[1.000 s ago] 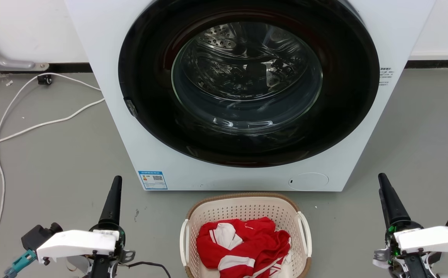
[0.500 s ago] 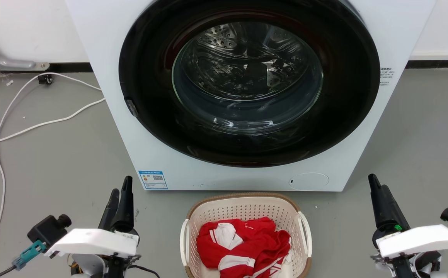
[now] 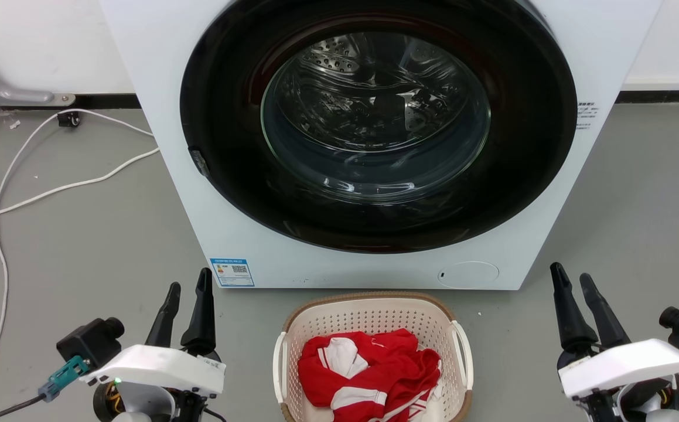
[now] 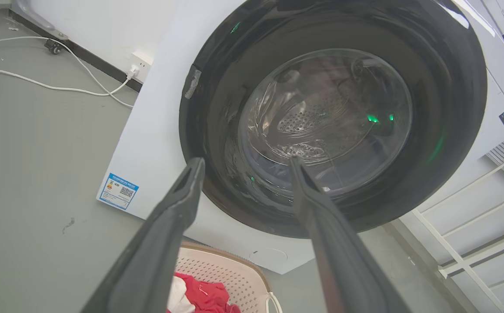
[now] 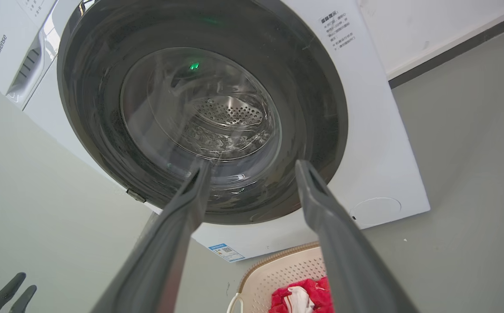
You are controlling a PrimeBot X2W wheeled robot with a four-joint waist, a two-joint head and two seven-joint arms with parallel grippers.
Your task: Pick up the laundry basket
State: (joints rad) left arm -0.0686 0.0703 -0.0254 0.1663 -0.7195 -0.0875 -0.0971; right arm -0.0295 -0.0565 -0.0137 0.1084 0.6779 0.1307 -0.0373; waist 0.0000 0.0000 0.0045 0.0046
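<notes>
The red and white clothes point(image 3: 370, 376) are well below the brown rim point(image 3: 369, 295), so I expect them to stay in place and come along when I pick up the laundry basket.
The laundry basket point(image 3: 374, 319), cream perforated plastic with a brown rim and white side handles, stands on the floor at the bottom centre, just before the washing machine. Red and white clothes point(image 3: 368, 375) lie inside it. My left gripper point(image 3: 189, 280) is open to the basket's left, well apart from it, fingers pointing at the machine. To the basket's right, my right gripper point(image 3: 569, 271) is open too and holds nothing. The left wrist view has the left gripper point(image 4: 246, 161) pointing at the washing machine, with the basket point(image 4: 230, 278) at the bottom edge. In the right wrist view the right gripper point(image 5: 253, 164) spreads before the washing machine point(image 5: 286, 269).
A white front-loading washing machine point(image 3: 550, 88) with a shut dark round door point(image 3: 374, 117) rises right behind the basket. White cables point(image 3: 52, 190) run over the grey floor at the left. Bare floor lies on both sides of the basket.
Both grippers have gone from fingers together to open. Both arms have drifted a little inward toward the basket, which has not moved.
</notes>
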